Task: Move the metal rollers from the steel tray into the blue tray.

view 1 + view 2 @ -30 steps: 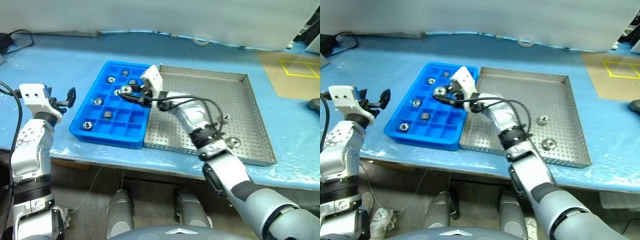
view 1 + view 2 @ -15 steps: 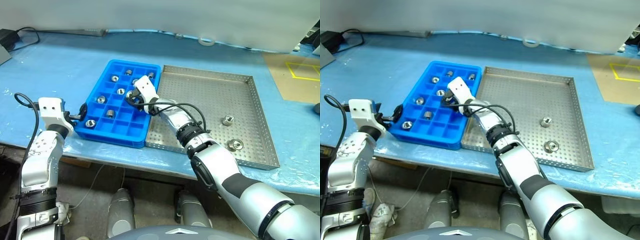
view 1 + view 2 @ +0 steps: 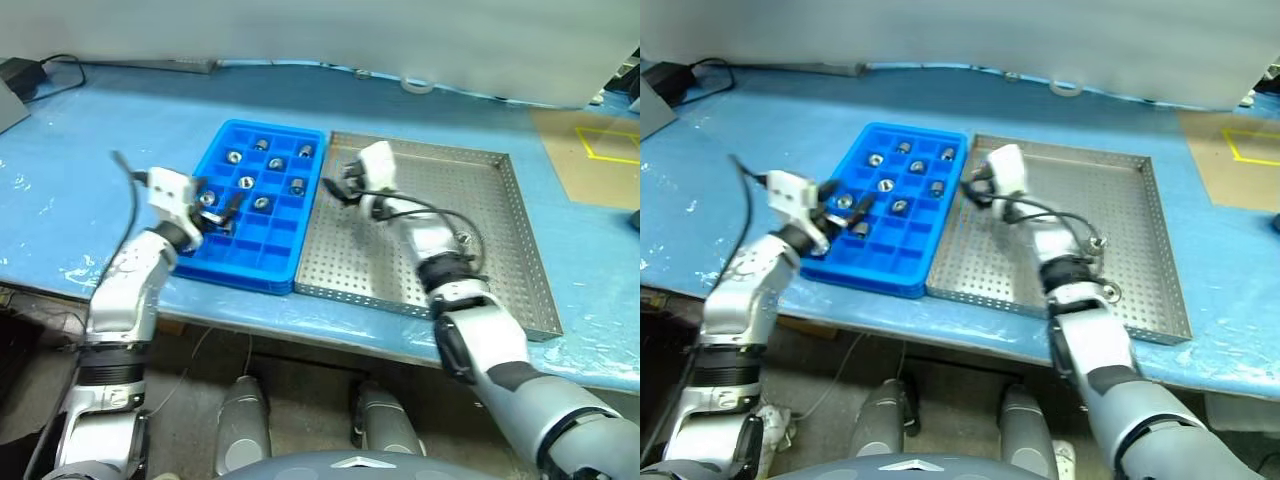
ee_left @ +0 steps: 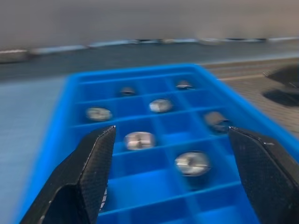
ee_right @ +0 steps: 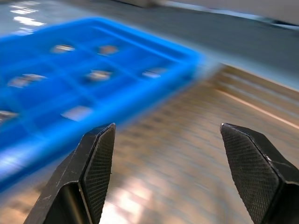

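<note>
My left gripper needs to move left, clear of the blue tray's near compartments [image 3: 215, 246], which it is hanging over, before my right gripper brings a roller over from the steel tray [image 3: 1111, 291].
The blue tray [image 3: 247, 271] lies left of the steel tray [image 3: 360, 262], the two touching side by side. Several metal rollers [image 3: 261, 203] sit in separate compartments of the blue tray. Two rollers [image 3: 1096, 243] rest on the steel tray's right half, close to my right forearm. My left gripper [image 3: 220, 203] hovers open over the blue tray's left side, nothing between its fingers [image 4: 96, 158]. My right gripper [image 3: 335, 184] is open and empty above the steel tray's far left corner, beside the blue tray's edge [image 5: 140, 88].
The trays lie on a blue-covered table whose front edge [image 3: 300, 335] runs just below them. A ring of tape [image 3: 418, 85] lies at the back. A black cable [image 3: 40, 72] is far left. A brown surface with yellow marking [image 3: 600, 150] is at right.
My right gripper opened, left its roller in the blue tray and swung right over the steel tray. My left gripper swung right from beside the blue tray to above it.
</note>
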`<state>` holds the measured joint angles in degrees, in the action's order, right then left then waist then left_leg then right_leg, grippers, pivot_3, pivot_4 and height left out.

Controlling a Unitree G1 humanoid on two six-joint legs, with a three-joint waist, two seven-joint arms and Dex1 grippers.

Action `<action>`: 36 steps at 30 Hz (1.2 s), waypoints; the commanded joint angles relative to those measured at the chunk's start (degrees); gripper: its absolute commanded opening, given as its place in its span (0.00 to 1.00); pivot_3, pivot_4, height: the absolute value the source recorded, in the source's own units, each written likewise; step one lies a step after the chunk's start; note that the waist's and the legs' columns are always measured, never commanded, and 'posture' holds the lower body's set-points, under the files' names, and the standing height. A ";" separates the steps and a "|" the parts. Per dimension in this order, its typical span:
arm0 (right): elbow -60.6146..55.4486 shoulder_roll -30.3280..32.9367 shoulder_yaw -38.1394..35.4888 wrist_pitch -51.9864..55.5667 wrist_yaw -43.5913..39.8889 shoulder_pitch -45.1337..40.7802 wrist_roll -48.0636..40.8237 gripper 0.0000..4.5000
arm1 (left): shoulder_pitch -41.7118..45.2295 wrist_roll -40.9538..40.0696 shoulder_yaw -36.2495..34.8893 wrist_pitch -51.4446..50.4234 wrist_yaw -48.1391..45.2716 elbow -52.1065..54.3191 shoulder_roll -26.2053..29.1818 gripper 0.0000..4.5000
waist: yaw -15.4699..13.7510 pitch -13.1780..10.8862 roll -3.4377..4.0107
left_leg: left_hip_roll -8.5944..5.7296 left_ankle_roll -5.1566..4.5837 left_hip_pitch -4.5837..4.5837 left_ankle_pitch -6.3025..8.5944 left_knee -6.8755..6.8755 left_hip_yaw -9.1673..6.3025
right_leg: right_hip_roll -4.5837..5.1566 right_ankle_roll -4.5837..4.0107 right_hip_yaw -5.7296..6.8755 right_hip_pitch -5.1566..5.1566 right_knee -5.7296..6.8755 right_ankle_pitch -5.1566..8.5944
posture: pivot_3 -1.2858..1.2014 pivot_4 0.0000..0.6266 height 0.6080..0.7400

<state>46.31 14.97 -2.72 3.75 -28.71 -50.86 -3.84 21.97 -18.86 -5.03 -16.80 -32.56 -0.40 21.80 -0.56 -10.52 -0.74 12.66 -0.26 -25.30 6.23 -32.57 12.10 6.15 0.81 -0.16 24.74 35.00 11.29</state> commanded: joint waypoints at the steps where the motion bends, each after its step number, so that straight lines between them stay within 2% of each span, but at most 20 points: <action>1: -6.05 5.08 -1.50 2.75 -1.52 3.15 -0.50 0.83 | 3.41 0.25 2.92 2.99 -4.38 -1.60 -0.52 0.90 | 1.36 0.00 0.00 | 0.08 0.01 0.00 0.00 0.00 0.01 | -0.05 0.00 0.00 0.03 0.00 0.00 | 0.31 0.24 1.00; 5: -11.30 10.64 -2.67 6.61 -2.90 8.78 -1.05 0.83 | 5.82 1.78 5.12 5.40 -6.41 -5.94 -1.61 0.90 | 3.74 0.01 0.01 | 0.21 0.02 0.02 -0.01 0.04 0.00 | -0.31 -0.01 -0.10 0.14 -0.01 0.00 | 0.30 0.24 1.00; 10: -17.80 11.68 -3.18 12.93 -3.75 13.07 -3.02 0.83 | 6.36 2.06 5.11 6.92 -6.93 -7.79 -2.23 0.90 | 6.31 0.01 0.02 | 0.22 -0.04 0.00 0.02 -0.07 0.01 | -0.36 -0.07 -0.19 0.16 -0.05 -0.04 | 0.30 0.24 1.00; 17: -23.25 12.73 -3.20 21.88 -5.60 18.76 -4.79 0.83 | 4.95 1.80 3.75 6.72 -6.26 -6.63 -1.87 0.90 | 5.97 0.01 0.02 | 0.23 -0.08 0.06 0.05 -0.24 -0.04 | -0.35 -0.18 -0.17 -0.02 -0.10 -0.11 | 0.31 0.24 1.00; 20: -24.17 13.31 -1.82 22.55 -7.03 20.51 -4.14 0.70 | 3.91 1.89 2.78 6.58 -5.49 -6.20 -1.27 0.90 | 5.90 0.01 0.02 | 0.18 -0.14 0.05 0.08 -0.25 -0.04 | -0.29 -0.18 -0.17 -0.06 -0.14 -0.11 | 0.32 0.24 1.00; 22: -25.01 12.55 -1.69 22.39 -8.08 20.30 -5.20 0.57 | 3.44 2.32 2.52 6.85 -5.05 -5.71 -0.77 0.90 | 5.85 0.02 0.02 | 0.19 -0.16 0.06 0.10 -0.25 -0.05 | -0.29 -0.19 -0.13 -0.11 -0.17 -0.11 | 0.32 0.24 1.00; 23: -25.47 11.71 -1.82 21.99 -8.46 19.51 -6.01 0.48 | 3.34 2.22 2.15 6.91 -4.69 -5.38 -0.65 0.90 | 5.84 0.02 0.02 | 0.20 -0.16 0.06 0.10 -0.25 -0.05 | -0.29 -0.19 -0.13 -0.10 -0.17 -0.11 | 0.33 0.24 1.00; 25: -26.19 9.06 -1.65 20.77 -9.31 16.65 -7.62 0.37 | 3.87 1.33 0.22 6.77 -2.82 -5.22 -0.99 0.90 | 6.10 0.01 0.02 | 0.22 -0.16 0.07 0.10 -0.24 -0.06 | -0.30 -0.19 -0.12 -0.09 -0.16 -0.12 | 0.33 0.24 1.00; 28: -26.83 3.45 -1.05 20.77 -9.85 11.68 -10.13 0.37 | 6.06 -1.73 -5.55 6.03 3.06 -5.97 -2.81 0.90 | 6.69 0.01 0.03 | 0.26 -0.13 0.06 0.09 -0.24 -0.12 | -0.38 -0.34 -0.18 0.16 -0.07 -0.22 | 0.35 0.24 1.00; 32: -24.95 -8.83 2.92 19.67 -12.12 4.22 -12.74 0.37 | 7.21 -2.71 -12.56 6.32 10.73 -6.26 -2.23 0.90 | 7.09 0.01 0.03 | 0.34 0.01 0.02 -0.01 -0.25 -0.21 | -0.54 -0.41 -0.20 0.42 0.31 -0.26 | 0.37 0.24 1.00; 36: -22.88 -17.55 12.09 16.62 -17.46 1.48 -10.14 0.37 | 4.22 -1.61 -16.96 6.47 15.79 -3.28 -0.61 0.90 | 5.58 0.01 0.04 | 0.78 0.20 0.01 -0.08 -0.18 -0.33 | -0.88 -0.48 -0.06 0.42 0.26 -0.22 | 0.41 0.24 1.00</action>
<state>23.42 -1.64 6.35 22.31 -43.68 -48.96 -14.51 27.32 -20.73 -19.58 -11.22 -18.54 -6.75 20.05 5.03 -10.50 -0.70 13.51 0.00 -25.30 6.17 -32.70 11.76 5.25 0.25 -0.14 25.14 35.18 11.11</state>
